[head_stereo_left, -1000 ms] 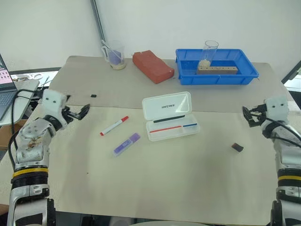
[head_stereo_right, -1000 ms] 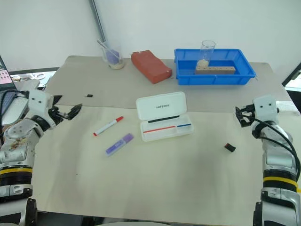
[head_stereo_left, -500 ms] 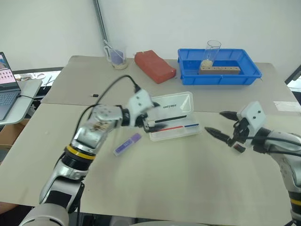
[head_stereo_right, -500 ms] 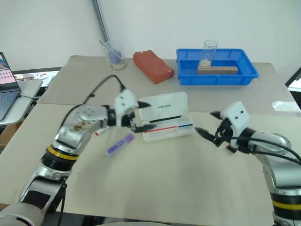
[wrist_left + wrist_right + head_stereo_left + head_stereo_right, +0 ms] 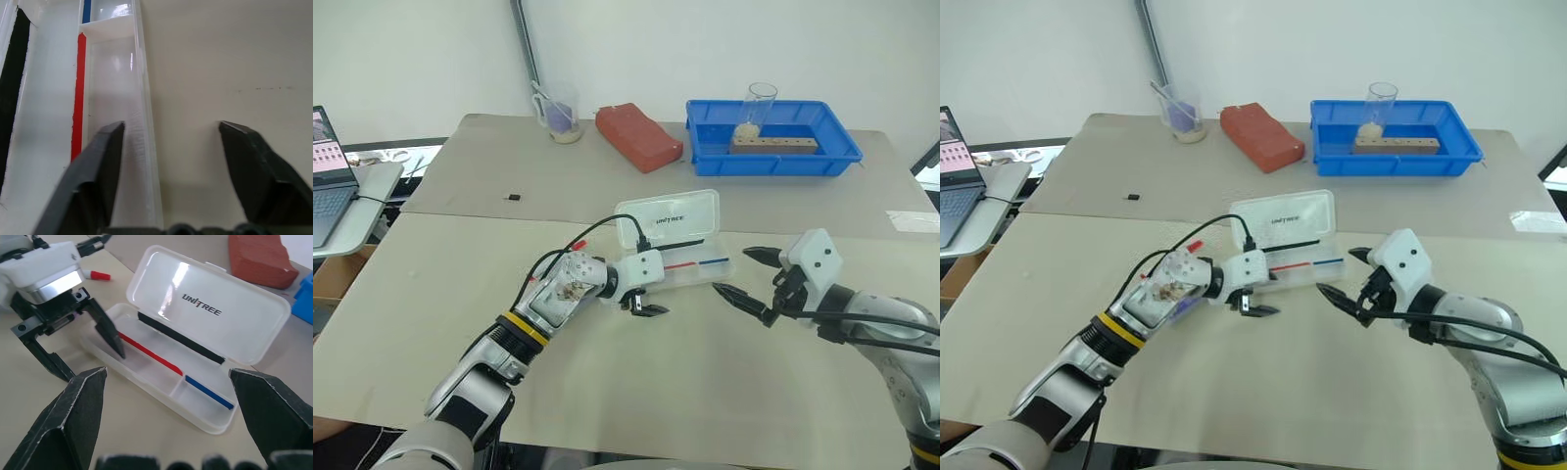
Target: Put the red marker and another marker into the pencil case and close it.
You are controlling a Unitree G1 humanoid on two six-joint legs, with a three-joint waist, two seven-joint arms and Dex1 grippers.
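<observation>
The slot (image 5: 683, 276) by the thin red strip is long and empty; I expect the lowered purple marker to lie flat inside.
The pencil case (image 5: 669, 219) lies open at mid-table, its lid (image 5: 205, 308) tipped back. A black, a thin red and a thin blue strip mark the walls and dividers of its base. My left gripper (image 5: 643, 306) is open at the case's near left corner. One finger (image 5: 110, 335) is inside the base and the other is over the table, so the jaws straddle the front wall (image 5: 144, 122). The red marker's red cap (image 5: 100, 275) shows behind my left wrist. The other marker is hidden under my left forearm. My right gripper (image 5: 744, 275) hangs wide open and empty, just right of the case.
At the back right stands a blue tray (image 5: 773, 162) holding a glass (image 5: 754, 106) and a wooden block. A red brick-like block (image 5: 639, 137) and a cup (image 5: 558, 113) stand at the back. A small black piece (image 5: 513, 197) lies to the left. A laptop (image 5: 328, 186) is on a side table.
My left arm swung from the far left across to the case and dropped to its front wall, jaws narrowing. My right gripper moved left toward the case. The camera shifted.
</observation>
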